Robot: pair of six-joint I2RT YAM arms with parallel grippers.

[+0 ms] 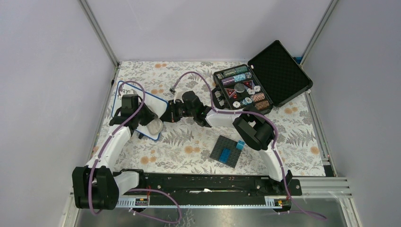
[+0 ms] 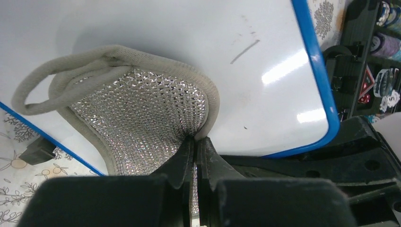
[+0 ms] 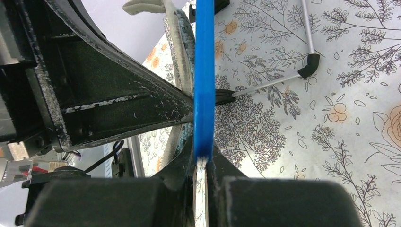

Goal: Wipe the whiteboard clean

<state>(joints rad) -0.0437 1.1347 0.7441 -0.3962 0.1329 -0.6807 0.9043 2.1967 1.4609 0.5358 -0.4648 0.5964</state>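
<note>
The pad [image 1: 154, 126] is already at the end of the whiteboard next to my right gripper, so my left gripper should move the pad outward and to the left and wipe toward the whiteboard's far end [image 1: 117, 103].
The whiteboard [image 1: 150, 100], white with a blue rim, lies at the left of the table, mostly under my left arm. In the left wrist view its white face [image 2: 189, 42] fills part of the frame, with a short dark stroke [image 2: 244, 52] near the top right. My left gripper [image 2: 196, 142] is shut on a silvery mesh pad with a beige border and loop [image 2: 137, 109], which rests flat on the board; the pad also shows from above [image 1: 154, 126]. My right gripper [image 3: 203, 158] is shut on the board's blue edge [image 3: 204, 75], seen edge-on; from above it sits at the board's right side [image 1: 166, 115].
An open black case [image 1: 265, 80] with poker chips stands at the back right. A dark grey studded plate [image 1: 227, 151] with blue bricks lies in the middle front. A flowered cloth [image 1: 189, 146] covers the table. Purple cables [image 1: 194, 75] loop over the arms.
</note>
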